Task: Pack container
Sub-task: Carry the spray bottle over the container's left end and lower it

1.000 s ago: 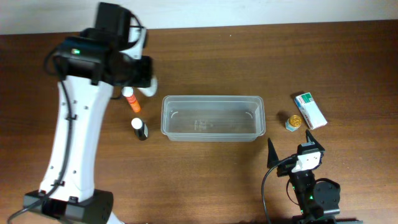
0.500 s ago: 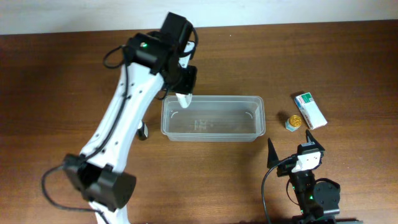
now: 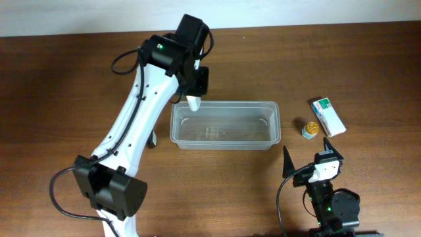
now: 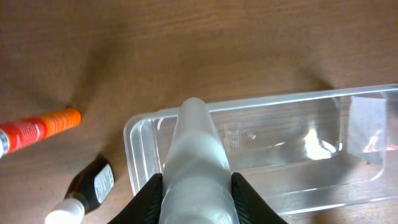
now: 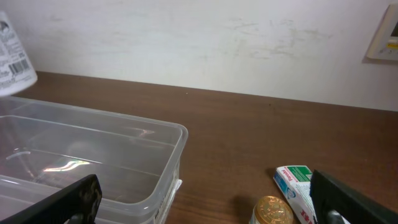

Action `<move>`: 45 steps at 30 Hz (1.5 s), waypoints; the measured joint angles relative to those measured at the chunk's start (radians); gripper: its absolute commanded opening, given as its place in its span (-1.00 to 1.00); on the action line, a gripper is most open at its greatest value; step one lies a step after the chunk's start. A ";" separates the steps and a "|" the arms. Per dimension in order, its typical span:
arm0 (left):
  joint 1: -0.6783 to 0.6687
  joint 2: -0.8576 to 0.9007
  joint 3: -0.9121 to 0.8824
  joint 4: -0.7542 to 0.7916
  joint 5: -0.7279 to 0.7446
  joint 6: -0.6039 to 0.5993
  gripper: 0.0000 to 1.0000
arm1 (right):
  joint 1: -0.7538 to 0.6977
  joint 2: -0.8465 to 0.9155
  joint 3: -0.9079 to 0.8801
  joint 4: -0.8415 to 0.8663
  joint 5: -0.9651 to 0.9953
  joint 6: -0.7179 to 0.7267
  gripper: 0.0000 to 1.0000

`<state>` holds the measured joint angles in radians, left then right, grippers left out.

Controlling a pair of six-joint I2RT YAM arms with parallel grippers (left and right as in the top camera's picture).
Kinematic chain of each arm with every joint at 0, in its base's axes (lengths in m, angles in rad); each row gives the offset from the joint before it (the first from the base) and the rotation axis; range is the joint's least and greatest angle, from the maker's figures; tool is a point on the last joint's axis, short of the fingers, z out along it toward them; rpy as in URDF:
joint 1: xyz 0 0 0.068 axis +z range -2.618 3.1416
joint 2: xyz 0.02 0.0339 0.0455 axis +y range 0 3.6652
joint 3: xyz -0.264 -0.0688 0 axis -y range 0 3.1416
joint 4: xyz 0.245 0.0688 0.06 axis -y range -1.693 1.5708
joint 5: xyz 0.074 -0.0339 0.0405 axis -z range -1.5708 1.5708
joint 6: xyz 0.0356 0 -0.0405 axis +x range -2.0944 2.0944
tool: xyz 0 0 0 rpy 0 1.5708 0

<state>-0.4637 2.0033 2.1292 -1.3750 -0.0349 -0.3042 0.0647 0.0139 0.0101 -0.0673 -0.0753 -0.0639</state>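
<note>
My left gripper keeps lowering the white bottle [image 3: 194, 103] until it sits on the container's empty bottom [image 3: 188, 125], because the bottle is in line with the container's short end.
The clear plastic container [image 3: 223, 103] lies at the table's middle and has nothing in it. My left gripper [image 3: 195, 91] is shut on a white bottle [image 3: 194, 103] and holds it above the container's back left corner. In the left wrist view the bottle [image 4: 198, 149] sits between my jaws [image 4: 198, 202], pointing at the container's end [image 4: 140, 124]. My right gripper [image 3: 313, 158] is open and empty near the front edge, right of the container. It shows the container's rim [image 5: 158, 129] on its left.
An orange-capped tube [image 4: 40, 127] and a dark bottle with a white cap [image 4: 87, 191] lie left of the container. A gold-lidded small jar [image 3: 310, 129] and a white-and-green box [image 3: 327, 116] lie to its right; both also show in the right wrist view, jar [image 5: 273, 211] and box [image 5: 297, 185].
My left arm has carried the white bottle from left of the container to above its back left corner. The right arm has not moved.
</note>
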 measured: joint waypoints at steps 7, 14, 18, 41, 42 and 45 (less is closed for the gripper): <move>-0.047 0.000 -0.087 -0.005 -0.095 -0.108 -0.94 | 0.000 0.000 0.000 0.000 0.000 0.000 0.97; -0.052 0.000 -0.181 0.058 -0.147 -0.187 -0.93 | 0.000 0.000 0.000 0.000 0.000 0.000 0.97; -0.052 0.000 -0.241 0.115 -0.157 -0.190 -0.93 | 0.000 0.000 0.000 0.000 0.000 0.000 0.97; -0.039 0.000 -0.414 0.283 -0.157 -0.113 -0.93 | 0.000 0.000 0.000 0.000 0.000 0.000 0.97; -0.037 0.000 -0.420 0.289 -0.157 -0.110 -0.93 | 0.000 0.000 0.000 0.000 0.000 0.000 0.97; -0.030 0.000 -0.424 0.296 -0.156 -0.107 -0.81 | 0.000 0.000 0.000 0.000 0.000 0.000 0.97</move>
<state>-0.4938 2.0033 1.7050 -1.0786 -0.1913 -0.4110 0.0647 0.0139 0.0101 -0.0673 -0.0753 -0.0635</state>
